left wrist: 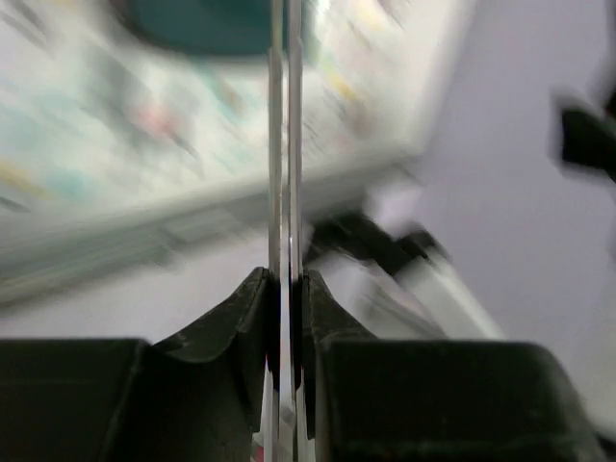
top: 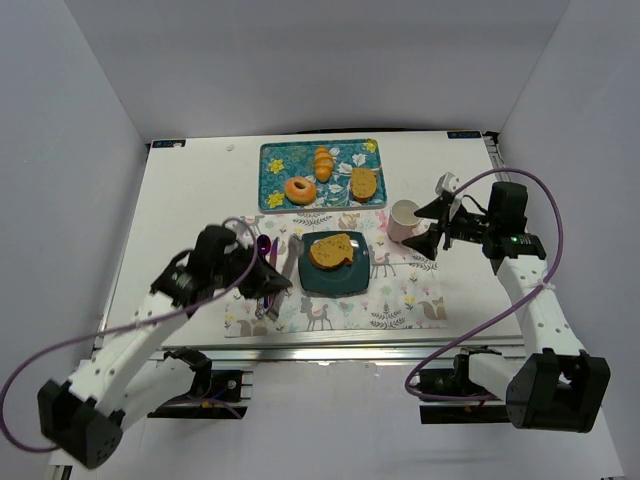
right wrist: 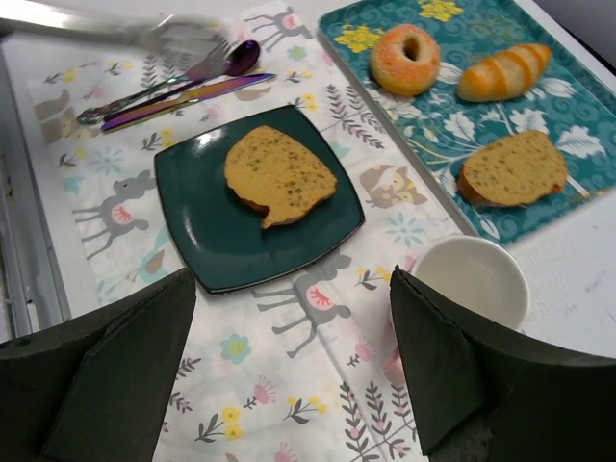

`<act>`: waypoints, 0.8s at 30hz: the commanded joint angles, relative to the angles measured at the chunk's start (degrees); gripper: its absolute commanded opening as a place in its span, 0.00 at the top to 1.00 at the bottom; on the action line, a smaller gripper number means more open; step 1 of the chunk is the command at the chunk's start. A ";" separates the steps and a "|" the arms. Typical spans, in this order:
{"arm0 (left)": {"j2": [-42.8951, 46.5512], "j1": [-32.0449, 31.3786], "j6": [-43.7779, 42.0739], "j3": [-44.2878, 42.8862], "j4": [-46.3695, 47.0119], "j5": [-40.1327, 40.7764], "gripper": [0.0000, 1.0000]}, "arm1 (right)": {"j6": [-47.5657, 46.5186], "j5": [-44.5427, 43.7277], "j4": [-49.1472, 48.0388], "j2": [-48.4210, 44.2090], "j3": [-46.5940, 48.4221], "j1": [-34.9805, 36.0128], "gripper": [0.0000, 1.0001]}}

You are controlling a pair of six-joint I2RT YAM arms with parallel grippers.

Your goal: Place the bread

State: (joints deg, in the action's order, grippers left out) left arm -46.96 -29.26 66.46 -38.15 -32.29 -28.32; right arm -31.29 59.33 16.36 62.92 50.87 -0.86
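The bread is on the dark plate (top: 331, 252), so my left gripper should go on carrying the silver utensil to the clear tabletop (top: 198, 206) beside the placemat and let go of it there.
The bread (top: 333, 250), a flat golden-brown toast slice with a notched edge, lies on the dark square plate (top: 358, 278) in the middle of the placemat. It also shows in the right wrist view (right wrist: 279, 175), on the plate (right wrist: 221, 241). My right gripper (top: 432, 225) is open and empty, hovering right of the plate beside the cup; its jaws (right wrist: 294, 337) stand wide apart. My left gripper (top: 272, 283) is left of the plate and shut (left wrist: 286, 279) on a thin silver utensil (left wrist: 284, 144), which shows blurred in the right wrist view (right wrist: 96, 27).
A teal flowered tray (top: 275, 170) at the back holds a glazed donut (top: 300, 189), a croissant (top: 323, 160) and an oval bread slice (top: 363, 183). A pink cup (top: 404, 218) stands right of the plate. A purple spoon (top: 263, 245) and fork (right wrist: 144, 91) lie left of it.
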 commanded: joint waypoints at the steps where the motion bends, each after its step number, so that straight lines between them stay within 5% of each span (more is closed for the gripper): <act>1: -12.25 2.10 -25.11 -13.58 -19.79 29.03 1.00 | -6.93 1.41 5.25 -1.04 2.21 3.12 0.14; 4: -18.85 2.80 -37.24 -18.80 -18.44 46.09 1.00 | -11.24 -1.40 8.68 -0.86 2.92 7.52 0.13; 6: -20.01 5.15 -49.63 -15.39 -9.22 48.51 1.00 | -14.40 -4.47 10.44 -0.78 3.27 10.08 0.13; 10: -21.85 16.92 -63.61 -5.20 6.16 41.71 1.00 | -15.30 -5.89 10.53 0.19 3.97 14.04 0.12; 13: -26.33 26.78 -66.27 -6.84 9.52 35.98 1.00 | -14.59 -5.89 10.80 1.68 4.94 14.57 0.11; 24: -44.24 35.84 -71.81 -13.43 8.31 25.50 0.95 | -13.53 -8.62 11.50 2.74 6.08 15.01 0.11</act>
State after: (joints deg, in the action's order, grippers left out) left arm -87.44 5.50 -1.23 -49.08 -21.54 2.63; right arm -44.27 51.66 27.07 65.32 53.87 13.69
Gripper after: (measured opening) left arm 0.265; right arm 0.895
